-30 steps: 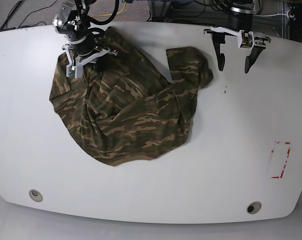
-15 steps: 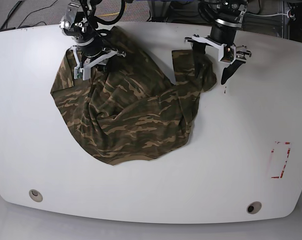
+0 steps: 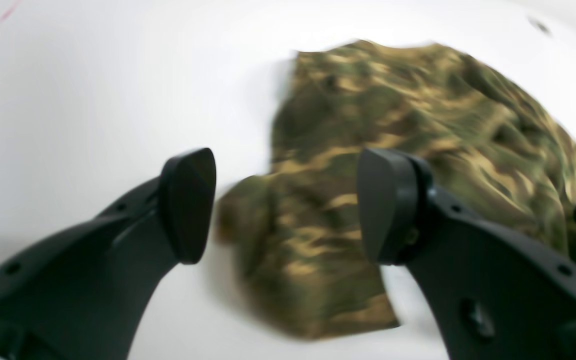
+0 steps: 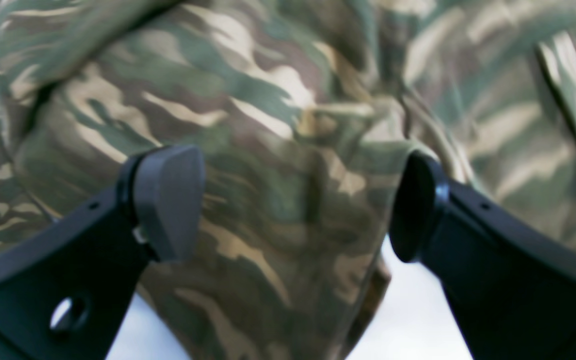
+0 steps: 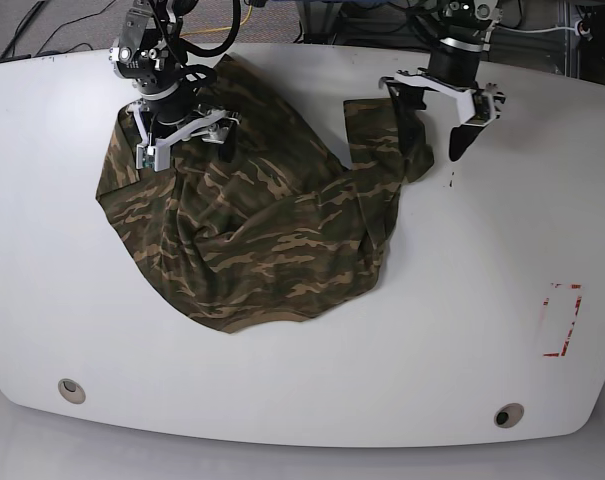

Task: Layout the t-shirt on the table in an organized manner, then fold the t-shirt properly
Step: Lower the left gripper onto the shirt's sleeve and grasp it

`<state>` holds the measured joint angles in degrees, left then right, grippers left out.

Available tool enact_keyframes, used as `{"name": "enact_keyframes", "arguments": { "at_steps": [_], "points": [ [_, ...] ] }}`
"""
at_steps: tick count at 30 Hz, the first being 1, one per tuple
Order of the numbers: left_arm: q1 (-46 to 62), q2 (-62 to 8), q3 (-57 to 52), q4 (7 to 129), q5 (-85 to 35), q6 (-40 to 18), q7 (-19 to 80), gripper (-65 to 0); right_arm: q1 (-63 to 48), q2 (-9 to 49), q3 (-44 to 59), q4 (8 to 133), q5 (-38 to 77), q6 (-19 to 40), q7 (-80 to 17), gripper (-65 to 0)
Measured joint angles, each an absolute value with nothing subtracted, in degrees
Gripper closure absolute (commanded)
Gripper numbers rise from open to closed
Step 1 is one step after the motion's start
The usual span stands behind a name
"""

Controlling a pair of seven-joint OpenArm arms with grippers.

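The shirt's bunched flap point(image 5: 418, 160) is crooked below my open left gripper, so next my left gripper turns, pinches the flap's end point(image 3: 308, 321) and pulls the flap out.
The camouflage t-shirt point(image 5: 262, 230) lies crumpled on the left half of the white table point(image 5: 462, 330). My right gripper point(image 5: 182, 140) stands open just above the shirt's upper left part. In the right wrist view its fingers point(image 4: 168, 200) are wide apart, with only cloth point(image 4: 288, 100) below them. My left gripper point(image 5: 430, 132) hovers open over the shirt's upper right flap. The blurred left wrist view shows that gripper point(image 3: 285, 205) spread above a cloth corner point(image 3: 393, 110), with nothing held.
A red rectangular outline point(image 5: 562, 320) marks the table at the right. Two small round holes point(image 5: 71, 389) point(image 5: 508, 414) sit near the front edge. Cables and equipment lie beyond the back edge.
My right gripper has opened and let go of the shirt's upper left part. My left arm moved left from bare table to over the shirt's upper right flap.
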<state>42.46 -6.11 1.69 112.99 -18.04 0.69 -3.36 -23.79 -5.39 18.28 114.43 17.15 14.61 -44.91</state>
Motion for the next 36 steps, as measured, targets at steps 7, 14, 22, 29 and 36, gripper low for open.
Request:
{"name": "enact_keyframes", "arguments": {
  "at_steps": [7,14,22,29,36],
  "points": [
    [43.1,-8.7,-1.6,112.8,-32.5,1.3,1.7,-40.8,-21.1,-3.8,18.5,114.4,17.3,14.5,-44.8,-52.5],
    [43.1,-14.0,-2.4,112.6,-45.6,1.8,7.1,-40.8,-18.7,-2.4,18.5,114.4,17.4,14.5,-44.7,-52.5],
    [41.8,-14.3,-2.2,112.6,-54.1,1.5,13.1,-40.8,-19.0,-2.7,18.4,114.4,17.4,14.6,-44.8,-52.5],
    [39.6,-14.3,-2.2,111.9,-55.7,1.5,20.2,-40.8,-19.0,-2.9,18.4,114.4,17.4,14.6,-44.8,-52.5],
    [38.5,-14.2,-2.0,111.5,-58.1,1.5,24.3,-40.8,-18.9,-2.9,18.4,114.4,17.4,14.6,-44.8,-52.5]
  ]
}}
